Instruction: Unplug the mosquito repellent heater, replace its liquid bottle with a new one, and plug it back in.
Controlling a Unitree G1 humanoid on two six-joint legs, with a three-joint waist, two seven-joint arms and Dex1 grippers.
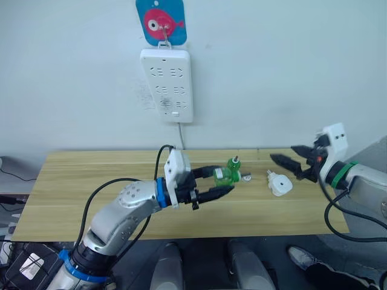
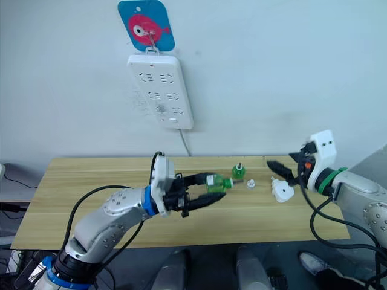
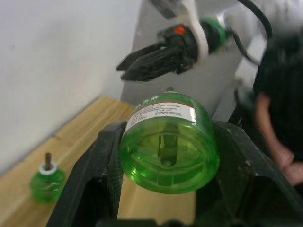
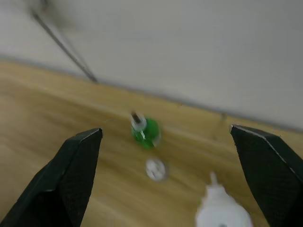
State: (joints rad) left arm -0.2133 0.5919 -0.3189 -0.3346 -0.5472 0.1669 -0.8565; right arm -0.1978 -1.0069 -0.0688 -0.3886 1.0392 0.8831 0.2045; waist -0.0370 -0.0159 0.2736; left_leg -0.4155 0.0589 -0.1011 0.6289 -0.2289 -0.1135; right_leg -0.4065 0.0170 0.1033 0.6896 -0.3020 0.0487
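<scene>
The new green bottle's narrow neck [image 1: 237, 176] is uncapped and sticks out, so the bottle, once seated, should hang below the heater when the robot carries the heater.
My left gripper [image 1: 213, 184] is shut on a green bottle [image 1: 222, 176] with a white label, the new one, and holds it on its side above the middle of the table; its base [image 3: 168, 158] faces the left wrist camera. The other green bottle [image 1: 234, 164], with a dark wick stem, stands upright on the wood just behind it. The white heater [image 1: 280, 184] lies on the table to the right, unplugged, prongs toward the wall. My right gripper [image 1: 291, 165] hovers just beyond the heater, open, fingers [image 4: 78, 163] wide apart and empty.
A small white cap [image 1: 247, 177] lies between the standing bottle and the heater. A long white power strip [image 1: 168, 84] hangs on the wall under a blue fish hook, its cable dropping behind the wooden table [image 1: 91, 175]. A person's hand [image 3: 284, 165] shows beyond the table's right end.
</scene>
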